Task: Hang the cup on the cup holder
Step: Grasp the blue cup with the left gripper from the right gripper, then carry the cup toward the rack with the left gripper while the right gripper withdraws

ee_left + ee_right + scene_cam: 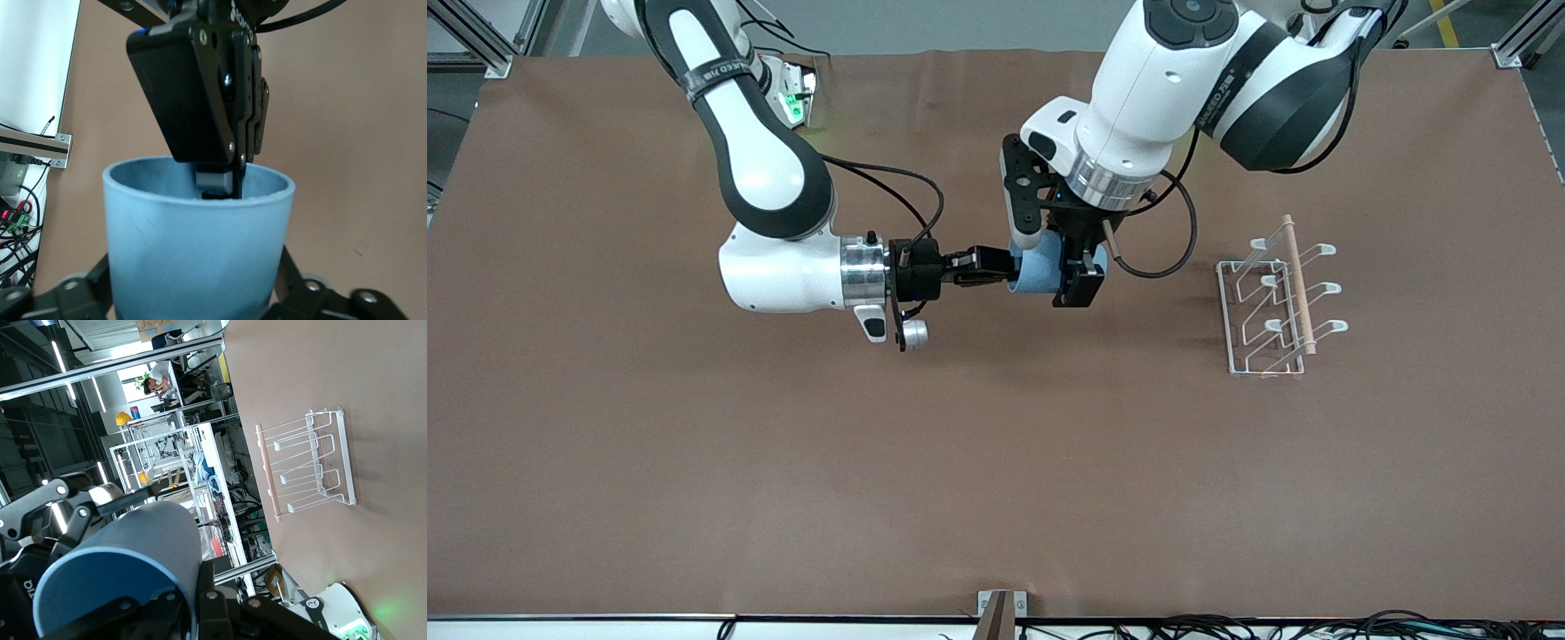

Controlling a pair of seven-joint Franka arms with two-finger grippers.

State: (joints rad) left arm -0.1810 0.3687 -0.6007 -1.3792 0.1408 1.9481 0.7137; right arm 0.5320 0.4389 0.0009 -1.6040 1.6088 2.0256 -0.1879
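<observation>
Next, my right gripper opens and moves back before my left gripper hangs the cup. My right gripper has a finger inside the cup's opening (152, 181), where the cup holder's peg (1274, 325) goes.
The light-blue cup (1040, 271) is held on its side above the middle of the table, its mouth toward the right arm's end. My right gripper (1005, 267) is shut on the cup's rim, one finger inside the mouth and one outside, as the right wrist view (197, 600) shows. My left gripper (1080, 280) comes down from above and is open around the cup's body; in the left wrist view (198, 293) its fingers flank the cup (200, 247). The white wire cup holder (1276, 298) stands toward the left arm's end, also in the right wrist view (310, 463).
The holder's wooden rod (1298, 284) runs along its top, with white looped prongs (1325, 329) sticking out to both sides. The brown table (871, 462) stretches around the arms. A metal bracket (1000, 613) sits at the table edge nearest the front camera.
</observation>
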